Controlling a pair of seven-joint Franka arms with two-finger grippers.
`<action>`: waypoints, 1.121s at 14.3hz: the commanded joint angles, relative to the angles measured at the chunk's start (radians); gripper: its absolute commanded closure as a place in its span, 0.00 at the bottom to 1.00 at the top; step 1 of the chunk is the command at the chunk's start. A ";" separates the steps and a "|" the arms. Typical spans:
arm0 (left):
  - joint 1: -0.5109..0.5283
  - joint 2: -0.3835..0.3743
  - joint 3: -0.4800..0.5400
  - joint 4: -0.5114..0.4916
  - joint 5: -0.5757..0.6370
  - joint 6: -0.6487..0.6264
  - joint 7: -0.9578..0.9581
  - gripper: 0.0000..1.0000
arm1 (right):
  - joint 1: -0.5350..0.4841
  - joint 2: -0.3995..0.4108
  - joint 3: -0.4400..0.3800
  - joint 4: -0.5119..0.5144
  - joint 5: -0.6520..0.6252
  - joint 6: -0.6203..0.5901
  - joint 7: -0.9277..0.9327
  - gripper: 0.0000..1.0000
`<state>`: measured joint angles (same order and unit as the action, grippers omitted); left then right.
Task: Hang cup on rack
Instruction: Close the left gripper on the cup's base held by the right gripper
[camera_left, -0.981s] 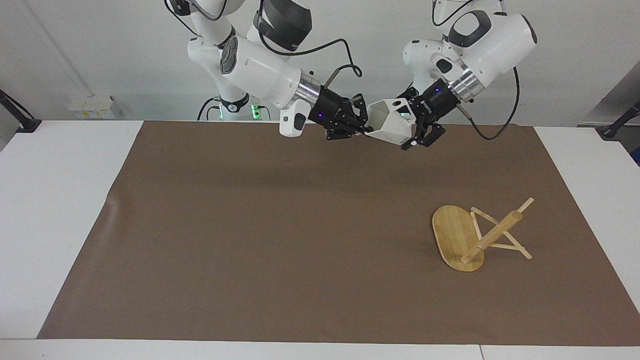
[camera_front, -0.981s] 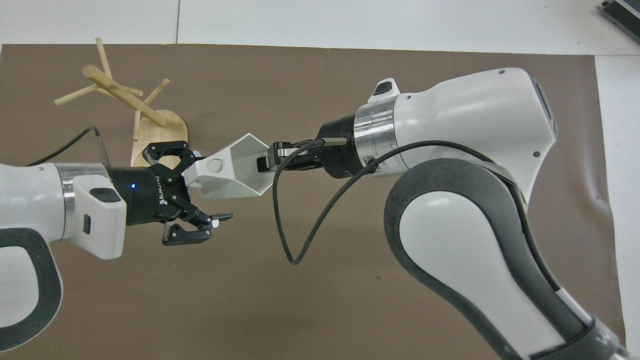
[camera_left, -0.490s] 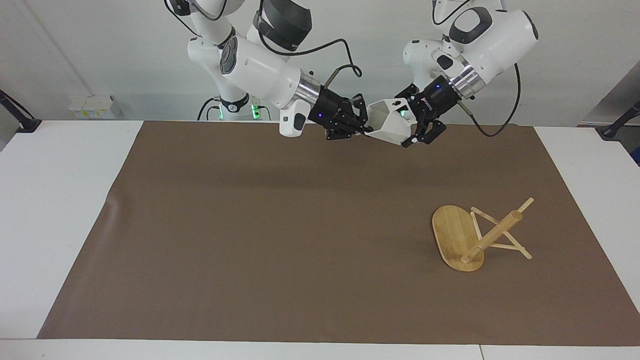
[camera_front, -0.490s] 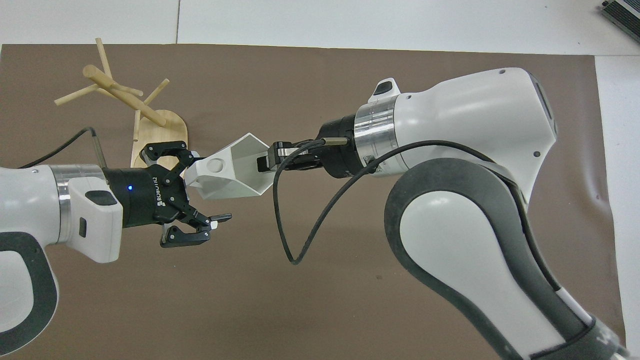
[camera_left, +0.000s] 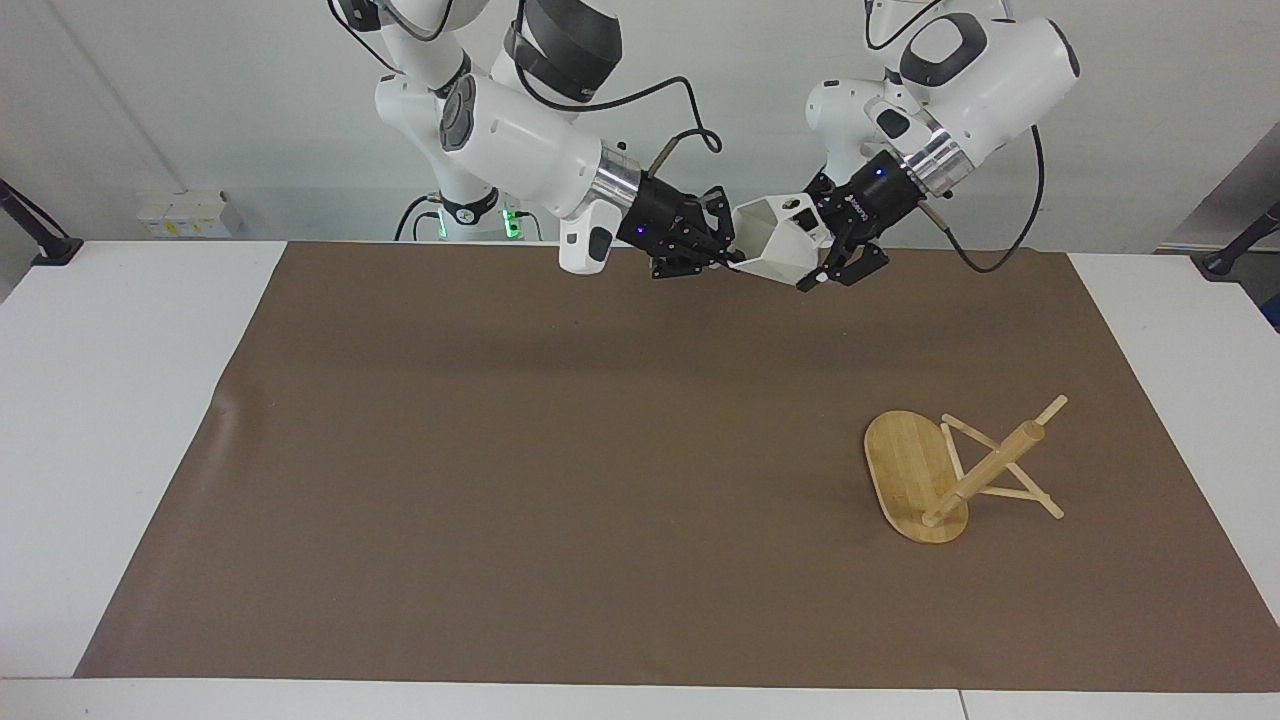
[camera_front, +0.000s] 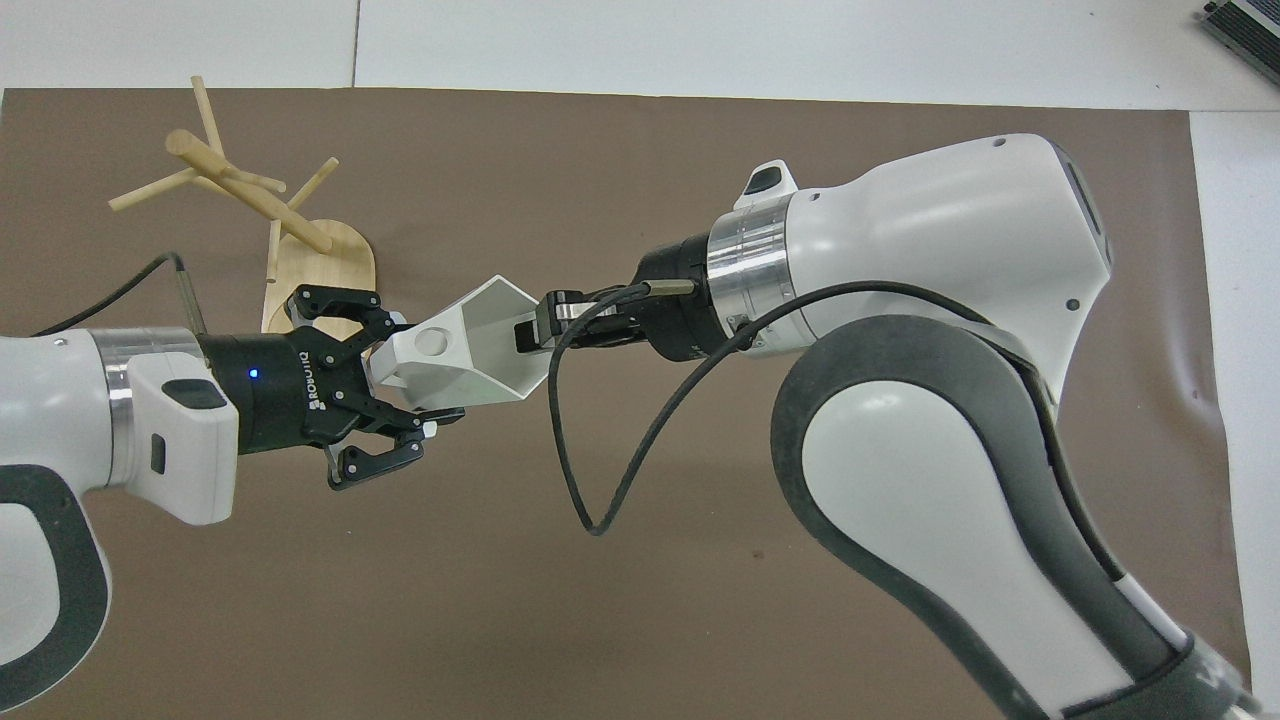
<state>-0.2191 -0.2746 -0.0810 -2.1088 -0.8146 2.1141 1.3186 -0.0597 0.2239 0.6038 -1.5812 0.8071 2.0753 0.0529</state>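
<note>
My right gripper is clamping the cup's open rim while the rack is on my left gripper's side, so next my right gripper opens and moves back first.
The white faceted cup hangs in the air between both hands, over the mat's edge nearest the robots. My right gripper is shut on the wall at the cup's open rim, one finger inside. My left gripper is shut on the cup's bottom end, beside the side wall with its round hole. The bamboo rack rests on the mat toward the left arm's end, farther from the robots than the cup. Its post and thin pegs slant away from its oval base.
A brown mat covers most of the white table. A black cable loops down from the right wrist beside the cup. Nothing else lies on the mat.
My left gripper's fingers have closed from wide open onto the cup's bottom end. The cup has tilted and shifted slightly. The right gripper keeps its grip on the rim.
</note>
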 joint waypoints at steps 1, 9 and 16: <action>-0.009 -0.009 -0.003 0.006 -0.015 -0.022 -0.033 0.82 | -0.012 0.000 0.011 0.003 0.032 0.022 0.015 1.00; -0.002 -0.011 -0.003 0.003 -0.015 -0.028 -0.094 1.00 | -0.012 -0.006 0.011 0.004 0.020 0.035 0.016 0.94; 0.000 -0.011 0.000 0.003 -0.015 -0.029 -0.111 1.00 | -0.012 -0.008 0.010 0.003 0.020 0.040 0.015 0.52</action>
<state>-0.2194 -0.2757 -0.0849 -2.1081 -0.8181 2.1026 1.2191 -0.0598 0.2227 0.6031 -1.5752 0.8071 2.1028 0.0530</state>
